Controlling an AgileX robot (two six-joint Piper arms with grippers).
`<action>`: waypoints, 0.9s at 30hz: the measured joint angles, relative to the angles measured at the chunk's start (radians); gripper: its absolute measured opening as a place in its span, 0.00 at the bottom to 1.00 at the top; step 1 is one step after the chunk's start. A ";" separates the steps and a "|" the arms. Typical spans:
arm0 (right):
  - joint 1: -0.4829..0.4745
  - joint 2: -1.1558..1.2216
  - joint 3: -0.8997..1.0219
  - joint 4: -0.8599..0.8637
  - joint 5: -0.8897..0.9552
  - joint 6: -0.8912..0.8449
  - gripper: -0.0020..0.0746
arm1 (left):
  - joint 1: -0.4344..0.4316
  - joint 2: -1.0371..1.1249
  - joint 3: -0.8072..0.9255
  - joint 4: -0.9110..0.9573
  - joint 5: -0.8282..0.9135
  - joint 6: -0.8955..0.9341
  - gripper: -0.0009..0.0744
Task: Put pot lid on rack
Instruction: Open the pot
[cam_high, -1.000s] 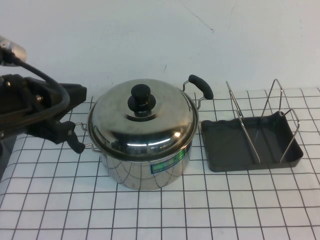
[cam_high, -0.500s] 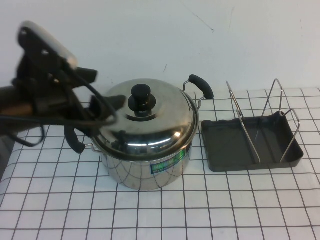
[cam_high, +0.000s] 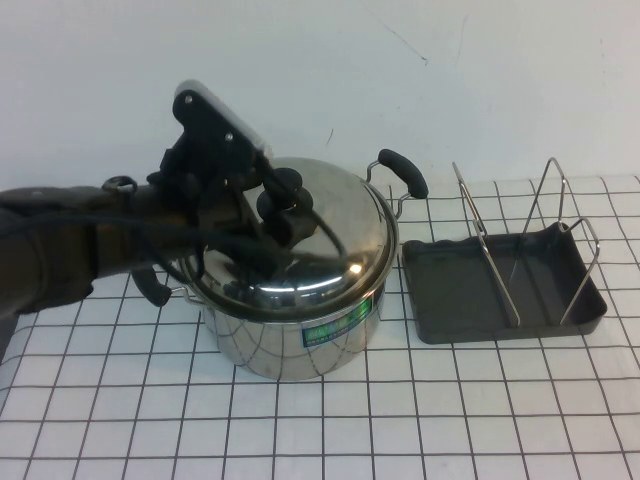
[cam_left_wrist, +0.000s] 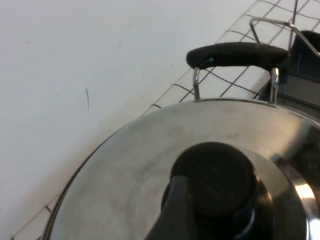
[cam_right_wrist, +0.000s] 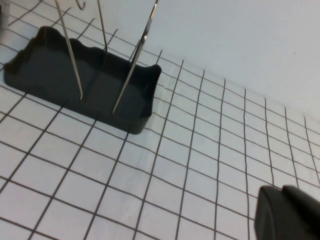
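The pot lid (cam_high: 335, 220) will come off by itself when I lift the lid's knob, because the black handles (cam_high: 403, 174) are joined to the pot below the lid's edge.
The pot lid (cam_high: 310, 250), shiny steel with a black knob (cam_high: 287, 188), sits on the steel pot (cam_high: 290, 345). My left gripper (cam_high: 272, 208) reaches in from the left and is at the knob. In the left wrist view one dark finger (cam_left_wrist: 175, 210) stands beside the knob (cam_left_wrist: 215, 177) on the lid (cam_left_wrist: 140, 160), and the jaws look open around it. The rack (cam_high: 500, 290), a dark grey tray with wire loops, stands right of the pot and holds nothing. My right gripper (cam_right_wrist: 282, 212) is out of the high view, shut, above the table near the rack (cam_right_wrist: 50, 65).
The pot's two black handles stick out at back right (cam_high: 402, 172) and front left (cam_high: 152, 290). A white wall rises behind the table. A white cloth with a black grid (cam_high: 450, 420) covers the table.
My left arm has swung from the far left over the pot and brought its gripper to the lid's knob. The pot, the lid and the rack have not moved.
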 joint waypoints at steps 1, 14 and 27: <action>0.000 0.000 0.000 0.000 0.000 0.000 0.02 | 0.000 0.009 -0.015 -0.002 -0.006 -0.027 0.81; 0.000 0.000 0.000 0.000 0.000 0.000 0.02 | -0.004 0.047 -0.089 -0.005 -0.081 -0.202 0.81; 0.000 0.000 0.000 0.000 0.000 0.000 0.02 | -0.006 0.109 -0.089 -0.008 -0.054 -0.225 0.67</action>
